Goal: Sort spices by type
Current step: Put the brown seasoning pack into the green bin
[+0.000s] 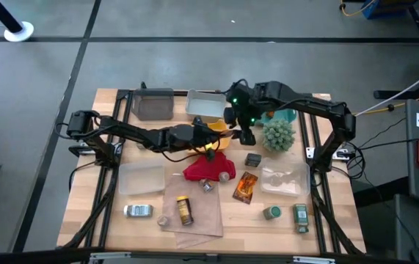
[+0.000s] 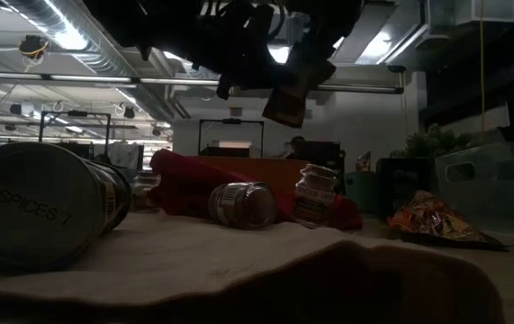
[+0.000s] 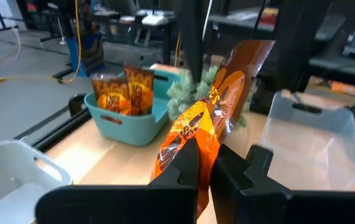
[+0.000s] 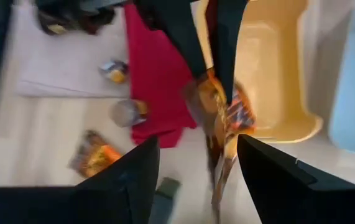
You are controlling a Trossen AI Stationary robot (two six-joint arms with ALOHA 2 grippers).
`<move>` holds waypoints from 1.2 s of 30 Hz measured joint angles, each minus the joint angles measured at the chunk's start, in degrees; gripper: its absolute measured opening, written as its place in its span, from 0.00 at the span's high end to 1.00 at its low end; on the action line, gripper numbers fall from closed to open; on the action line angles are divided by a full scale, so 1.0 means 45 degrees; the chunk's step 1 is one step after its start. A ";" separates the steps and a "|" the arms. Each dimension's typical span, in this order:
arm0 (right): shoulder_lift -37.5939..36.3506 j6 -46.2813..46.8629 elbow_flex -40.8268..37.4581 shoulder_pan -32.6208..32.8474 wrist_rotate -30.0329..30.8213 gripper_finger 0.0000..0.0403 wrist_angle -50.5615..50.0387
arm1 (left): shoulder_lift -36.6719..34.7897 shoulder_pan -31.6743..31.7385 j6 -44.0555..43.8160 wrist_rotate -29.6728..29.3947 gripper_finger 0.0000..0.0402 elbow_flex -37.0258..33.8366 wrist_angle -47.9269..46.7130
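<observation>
The sachet is in my left gripper, far from the teal bin point(image 1: 288, 115), so my right gripper should grab the sachet's loose end point(image 3: 249, 57) and bring the sachet to the bin.
An orange-brown foil sachet point(image 3: 217, 106) hangs in the air above the red cloth point(image 1: 208, 169), with my left gripper point(image 3: 205, 158) shut on it near the table's middle point(image 1: 213, 134). My right gripper point(image 1: 247, 136) hovers open just to the sachet's right; in its wrist view the open fingers point(image 4: 196, 168) frame the sachet point(image 4: 221, 115) without touching it. Another sachet point(image 1: 246, 187) lies flat on the table. Two more sachets point(image 3: 122, 93) stand in the teal bin point(image 3: 127, 124). Jars point(image 2: 243, 205), a small pot point(image 2: 315, 193) and a can point(image 2: 40, 207) lie near the front. My left gripper pinches one end of the sachet point(image 3: 193, 146) between its two fingers. The fingers come nearly level from the table's left side. The sachet stands out tilted beyond the fingertips, lifted clear of the table and the red cloth.
The fuzzy green plant point(image 1: 277, 136) stands right of my right gripper. A grey bin point(image 1: 154, 105) and a pale bin point(image 1: 205, 105) sit at the back, with clear containers point(image 1: 141, 178) point(image 1: 282, 180) at either side. Green-lidded jars point(image 1: 271, 213) and a dark tin point(image 1: 253, 159) sit nearby, and a brown bottle point(image 1: 185, 210) lies on its side.
</observation>
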 joint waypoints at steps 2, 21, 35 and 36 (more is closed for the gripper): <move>0.0037 -0.0019 0.0000 0.0266 0.1161 0.47 -0.0042 | 0.0000 -0.0032 0.0069 0.0137 0.99 0.0000 0.0182; 0.0258 0.0135 0.0000 0.1076 0.1790 0.67 -0.0107 | -0.0005 -0.0049 -0.0350 0.0966 0.97 0.0000 0.1329; 0.0258 0.0684 0.0000 0.1076 0.2111 0.92 -0.0802 | -0.0005 -0.0049 0.0007 0.1000 0.74 0.0000 0.1322; 0.0258 0.0684 0.0000 0.1076 0.2267 0.94 -0.0954 | -0.0005 -0.0049 -0.0093 0.1000 0.71 0.0000 0.1316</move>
